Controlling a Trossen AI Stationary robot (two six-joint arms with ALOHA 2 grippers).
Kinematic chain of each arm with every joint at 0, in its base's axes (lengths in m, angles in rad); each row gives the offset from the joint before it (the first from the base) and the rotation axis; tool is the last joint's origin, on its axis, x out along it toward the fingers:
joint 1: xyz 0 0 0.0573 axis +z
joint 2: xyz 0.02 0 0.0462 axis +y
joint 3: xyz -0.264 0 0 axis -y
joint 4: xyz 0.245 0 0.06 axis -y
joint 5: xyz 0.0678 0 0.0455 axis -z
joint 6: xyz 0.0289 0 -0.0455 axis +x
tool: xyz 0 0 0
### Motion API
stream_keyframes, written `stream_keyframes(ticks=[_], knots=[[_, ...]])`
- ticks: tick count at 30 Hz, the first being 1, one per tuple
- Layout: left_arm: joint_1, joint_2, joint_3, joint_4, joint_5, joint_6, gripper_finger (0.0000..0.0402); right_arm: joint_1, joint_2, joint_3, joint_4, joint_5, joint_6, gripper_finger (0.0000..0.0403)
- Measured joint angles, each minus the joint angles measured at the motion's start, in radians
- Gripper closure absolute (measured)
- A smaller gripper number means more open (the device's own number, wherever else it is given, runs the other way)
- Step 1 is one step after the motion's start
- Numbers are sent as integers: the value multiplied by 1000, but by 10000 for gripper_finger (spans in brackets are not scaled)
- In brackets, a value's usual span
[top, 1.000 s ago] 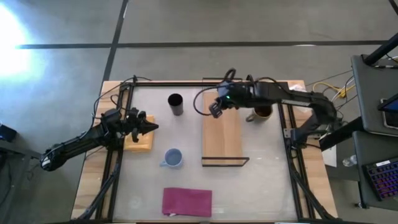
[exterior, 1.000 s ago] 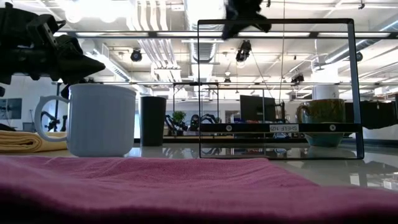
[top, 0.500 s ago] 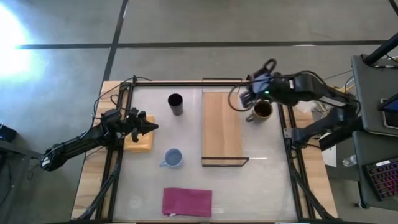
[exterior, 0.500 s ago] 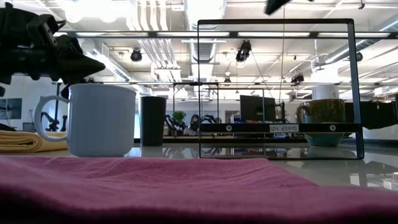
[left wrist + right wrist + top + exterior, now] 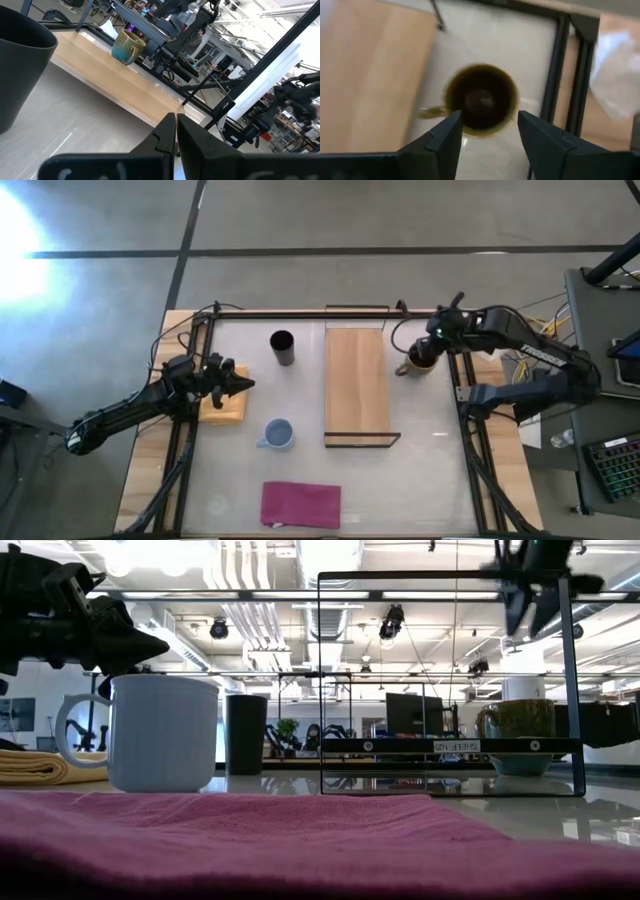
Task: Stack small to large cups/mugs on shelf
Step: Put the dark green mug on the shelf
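The robot should expect the brown mug [image 5: 419, 365] to be empty when it lifts the mug, since a dark reddish-brown round bottom [image 5: 480, 101] is visible deep inside.
The brown mug [image 5: 421, 359] stands on its base on the table, just right of the shelf [image 5: 357, 385], its handle toward the board. My right gripper [image 5: 487, 135] hangs open above it, fingers pointing down and well clear of its rim [image 5: 520, 705]. The black cup [image 5: 282, 347] stands left of the shelf at the far side. The light blue mug [image 5: 278, 434] stands nearer, also left of the shelf. My left gripper [image 5: 243, 385] is shut and empty over the yellow cloth [image 5: 222, 406].
A magenta cloth [image 5: 300, 505] lies at the table's near edge. The shelf has a thin black frame standing up at its near end [image 5: 362, 441] and its far end. Black rails [image 5: 463, 395] run along both sides of the table.
My right gripper has gone from above the shelf's far end toward the table's right edge and now hangs over the brown mug. Its fingers have opened partway on the way. The mugs, the cup and my left arm have stayed put.
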Motion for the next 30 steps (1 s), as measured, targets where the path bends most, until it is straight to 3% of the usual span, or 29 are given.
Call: stream_keyframes(ticks=[6, 10, 16, 23, 30], knots=[[0, 0, 0, 0, 0, 0, 400, -217, -30, -187, 72, -138, -122, 214], [0, 0, 0, 0, 0, 0, 400, -290, -17, -280, 190, -162, -177, 213], [0, 0, 0, 0, 0, 0, 400, -328, 41, -337, 331, -144, -231, 213], [0, 0, 0, 0, 0, 0, 400, -364, 146, -380, 375, -110, -284, 213], [0, 0, 0, 0, 0, 0, 400, -365, 165, -369, 395, -112, -314, 215]])
